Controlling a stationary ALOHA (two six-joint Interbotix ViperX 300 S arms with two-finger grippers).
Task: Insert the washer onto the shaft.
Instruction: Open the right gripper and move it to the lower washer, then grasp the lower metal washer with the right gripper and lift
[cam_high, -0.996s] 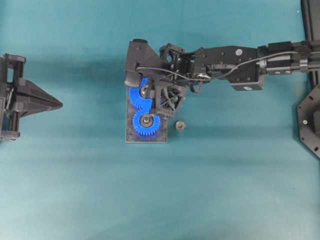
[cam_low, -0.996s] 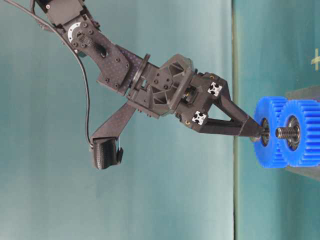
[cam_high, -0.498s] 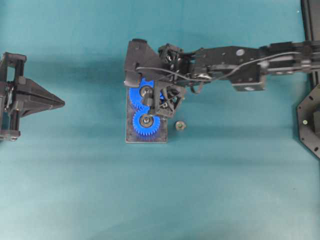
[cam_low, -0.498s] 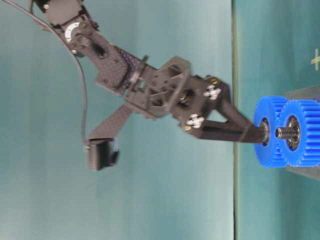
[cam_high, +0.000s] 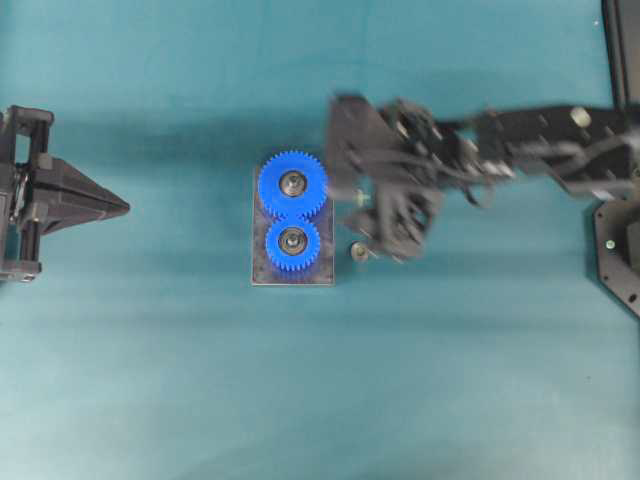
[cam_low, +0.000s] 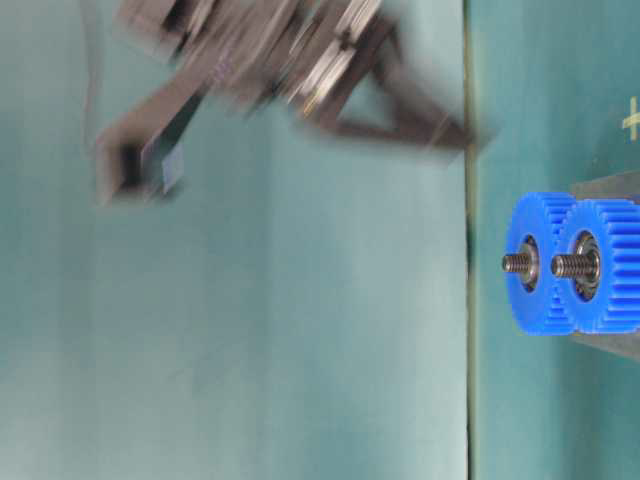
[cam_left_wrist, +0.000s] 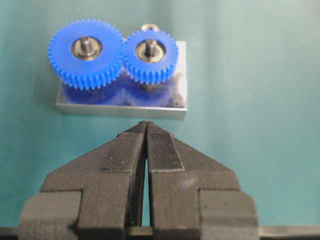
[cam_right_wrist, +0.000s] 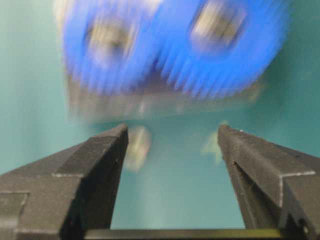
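A pale cross (cam_high: 361, 199) can be seen near the washer (cam_high: 360, 251) next to the plate, so I should expect a matching cross to be hidden under the washer when I pick it up.
Two meshed blue gears (cam_high: 292, 212) stand on a grey plate (cam_high: 322, 275), each with a threaded shaft (cam_low: 514, 262) poking out of its hub. A metal ring (cam_left_wrist: 86, 48) circles the larger gear's shaft; I cannot tell the washer from the hub there. My right gripper (cam_high: 380, 215), blurred by motion, hangs open and empty to the right of the gears and well above them (cam_low: 440, 130). Its jaws (cam_right_wrist: 172, 132) stand wide apart. My left gripper (cam_high: 120, 208) rests far left, jaws shut on nothing (cam_left_wrist: 146, 125), pointing at the plate.
A small metal nut-like piece (cam_high: 358, 250) lies on the teal table just right of the plate. A pale tape cross marks the table close by, under the right gripper. Black frame parts (cam_high: 620, 250) stand at the right edge.
The right gripper opened at the larger gear's shaft, then pulled away fast to the right and upward. Both gears now stand uncovered. The left arm stayed still.
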